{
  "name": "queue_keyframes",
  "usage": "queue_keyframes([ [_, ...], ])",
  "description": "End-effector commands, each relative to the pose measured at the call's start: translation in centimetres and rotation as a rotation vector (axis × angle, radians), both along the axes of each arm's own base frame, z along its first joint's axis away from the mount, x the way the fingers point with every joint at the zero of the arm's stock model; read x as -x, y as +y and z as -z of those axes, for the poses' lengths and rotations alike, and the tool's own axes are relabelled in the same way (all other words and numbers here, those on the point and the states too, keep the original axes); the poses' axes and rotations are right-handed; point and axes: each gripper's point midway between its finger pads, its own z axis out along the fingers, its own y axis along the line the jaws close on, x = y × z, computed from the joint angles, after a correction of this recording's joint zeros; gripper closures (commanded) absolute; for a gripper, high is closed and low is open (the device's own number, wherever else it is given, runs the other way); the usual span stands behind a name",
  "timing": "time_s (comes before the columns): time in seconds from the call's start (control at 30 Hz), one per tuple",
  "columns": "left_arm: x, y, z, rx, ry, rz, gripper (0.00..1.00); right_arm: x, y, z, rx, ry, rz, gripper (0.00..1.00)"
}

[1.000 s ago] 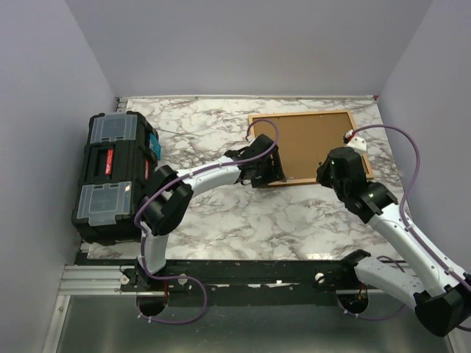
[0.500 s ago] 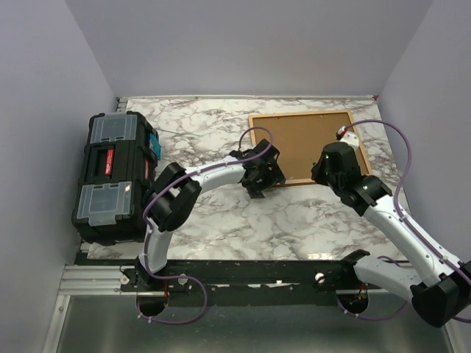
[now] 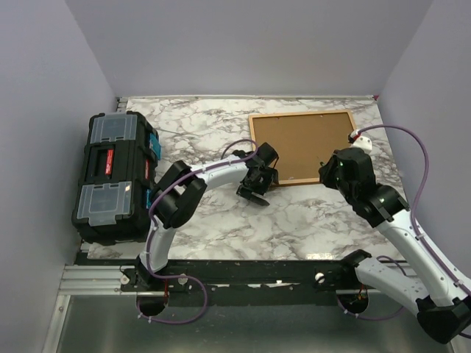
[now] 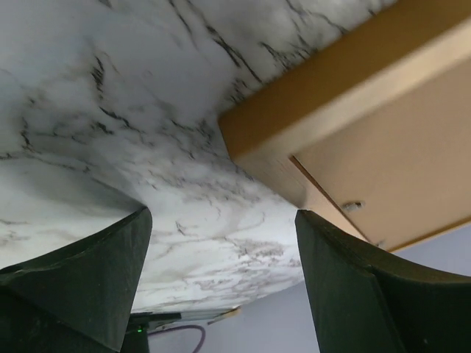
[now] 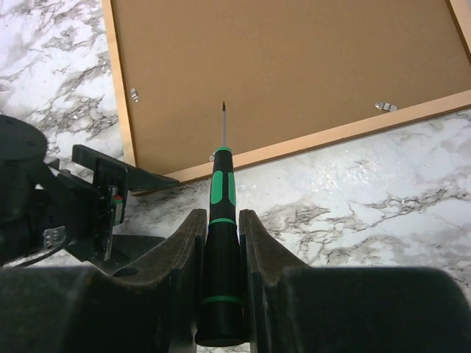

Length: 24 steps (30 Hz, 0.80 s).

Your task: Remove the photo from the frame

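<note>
The clip at the near rail [image 5: 212,157] is behind the screwdriver's tip, so next my left gripper takes hold of the frame's corner [image 4: 263,163] and rotates the frame for the screwdriver.
The frame [image 3: 302,115] lies face down at the back right of the table, with the brown backing board [image 3: 302,144] showing. The photo is hidden beneath the board. My left gripper [image 3: 251,193] is open and empty, low over the marble just off the frame's near-left corner [image 4: 274,116]. In the left wrist view its gripper [image 4: 221,220] has nothing between the jaws. My right gripper [image 5: 222,215] is shut on a black and green screwdriver [image 5: 221,184]. The screwdriver's tip hovers over the backing board [image 5: 294,66], past the frame's near rail [image 5: 331,137]. The right gripper also shows in the top view [image 3: 335,168].
A black toolbox [image 3: 114,176] stands at the table's left edge. Small metal clips [image 5: 133,94] [image 5: 383,107] sit at the board's rim. The left gripper's body [image 5: 81,206] lies close to the screwdriver's left side. Walls enclose the table at back and sides.
My left gripper has come down near the frame's near-left corner, towards the marble. My right arm has shifted slightly, still holding the screwdriver.
</note>
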Motion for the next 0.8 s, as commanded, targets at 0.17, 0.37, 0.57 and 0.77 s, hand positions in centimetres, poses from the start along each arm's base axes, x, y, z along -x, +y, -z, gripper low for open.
queue_keyframes([
  [0.17, -1.7, -0.3, 1.2, 0.013, 0.101, -0.279, 0.19, 1.0, -1.1, -0.8, 0.027, -0.019, 0.0, 1.0],
  [0.37, -3.3, 1.5, -0.7, -0.014, -0.037, -0.327, 0.16, 1.4, -1.4, -1.0, 0.033, -0.031, 0.001, 1.0],
  [0.57, -2.7, 0.8, 0.9, -0.005, 0.069, -0.35, 0.22, 1.1, -0.8, -0.9, 0.012, -0.033, -0.017, 1.0],
  [0.77, -2.3, 0.5, 1.7, 0.0, 0.118, -0.382, 0.34, 1.1, -0.6, -1.2, 0.003, -0.041, -0.025, 1.0],
])
